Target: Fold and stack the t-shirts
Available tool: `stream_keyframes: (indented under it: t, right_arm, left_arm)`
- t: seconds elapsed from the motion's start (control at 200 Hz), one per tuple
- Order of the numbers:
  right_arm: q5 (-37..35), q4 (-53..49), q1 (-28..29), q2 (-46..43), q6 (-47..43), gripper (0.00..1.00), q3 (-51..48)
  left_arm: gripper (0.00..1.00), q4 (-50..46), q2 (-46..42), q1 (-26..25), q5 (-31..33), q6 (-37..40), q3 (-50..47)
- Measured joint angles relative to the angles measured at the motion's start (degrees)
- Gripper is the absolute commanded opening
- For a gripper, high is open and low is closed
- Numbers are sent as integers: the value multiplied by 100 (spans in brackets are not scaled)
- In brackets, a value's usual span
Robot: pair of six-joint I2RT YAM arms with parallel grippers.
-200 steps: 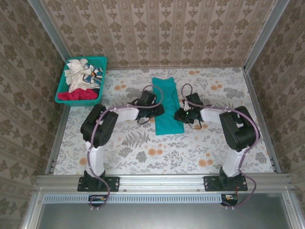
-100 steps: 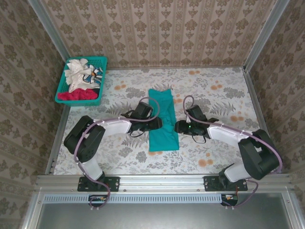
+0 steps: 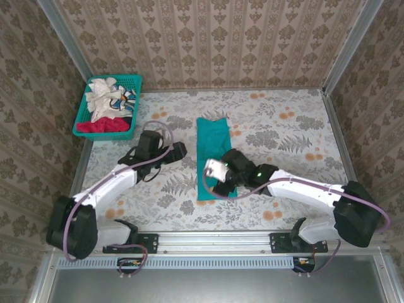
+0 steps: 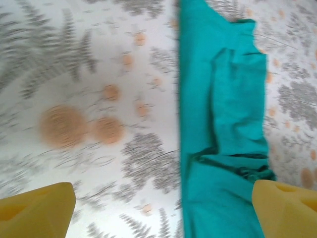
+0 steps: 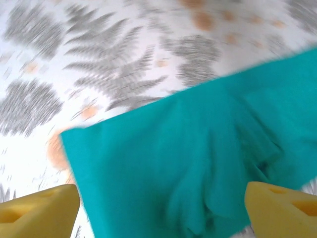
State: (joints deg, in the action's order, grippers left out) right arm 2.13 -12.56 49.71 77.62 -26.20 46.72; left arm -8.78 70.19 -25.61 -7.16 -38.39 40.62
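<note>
I expect the t-shirt's near end [image 3: 214, 195] to fold over with its layers together when I carry it far, because soft wrinkles [image 5: 205, 176] run through the limp teal t-shirt.
The teal t-shirt [image 3: 214, 148] lies folded into a long narrow strip in the middle of the table, running from far to near. My left gripper [image 3: 179, 150] hovers just left of it, open with nothing between its jaws. In the left wrist view the yellow fingertips [image 4: 37, 210] stand wide apart, and the teal t-shirt [image 4: 223, 114] is on the right. My right gripper [image 3: 211, 174] hangs over the strip's near end, open. In the right wrist view the teal t-shirt [image 5: 198, 163] spreads below the open right gripper [image 5: 161, 215]. A white t-shirt [image 3: 104, 95] and a red t-shirt [image 3: 101, 127] lie bundled in the basket.
The teal mesh basket [image 3: 134, 101] stands at the table's far left corner. Metal frame rails [image 3: 79, 170] border the flowered tabletop on both sides and along the near edge. Patterned walls close in the back.
Both grippers have opened and let go of the teal shirt. The left gripper drew back to the left of it. The right gripper swung toward the strip's near end.
</note>
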Motion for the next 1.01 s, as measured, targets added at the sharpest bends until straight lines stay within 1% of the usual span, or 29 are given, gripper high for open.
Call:
stream_keyframes:
  t: [0.07, 0.14, 0.32, 0.365, 0.435, 0.595, 0.64, 0.72, 0.825, 0.93, 1.005]
  right_arm:
    - [-22, -46, 232, 328, -671, 78, 2]
    - [-52, -146, 299, 678, -1099, 75, 7]
    - [-151, -321, 306, 1263, -1657, 69, 17]
    - [-155, -319, 306, 1309, -1733, 63, 17]
    - [-184, -310, 310, 1355, -1818, 49, 33]
    - [-245, -282, 310, 1587, -1847, 23, 164]
    - [-291, -275, 313, 1659, -1838, 19, 219]
    - [-354, -264, 328, 1709, -1823, 16, 299]
    - [-391, -267, 339, 1700, -1808, 0, 308]
    - [-378, -343, 343, 1620, -1735, 0, 308]
    - [-310, -485, 343, 1491, -1661, 0, 295]
  left_arm:
    - [95, -210, -284, 195, 55, 13, -212]
    - [95, -382, -522, 286, 103, 17, -345]
    - [95, -555, -828, 289, 125, 11, -468]
    - [95, -557, -833, 289, 125, 11, -498]
    - [95, -562, -828, 291, 122, 11, -549]
    - [96, -483, -675, 321, 111, 11, -579]
    - [96, -457, -612, 321, 96, 11, -579]
    - [96, -444, -514, 321, 74, 11, -579]
    - [97, -343, -400, 321, 48, 7, -579]
    - [97, -63, -157, 319, -48, -83, -579]
    - [94, 219, 157, 306, -120, -164, -566]
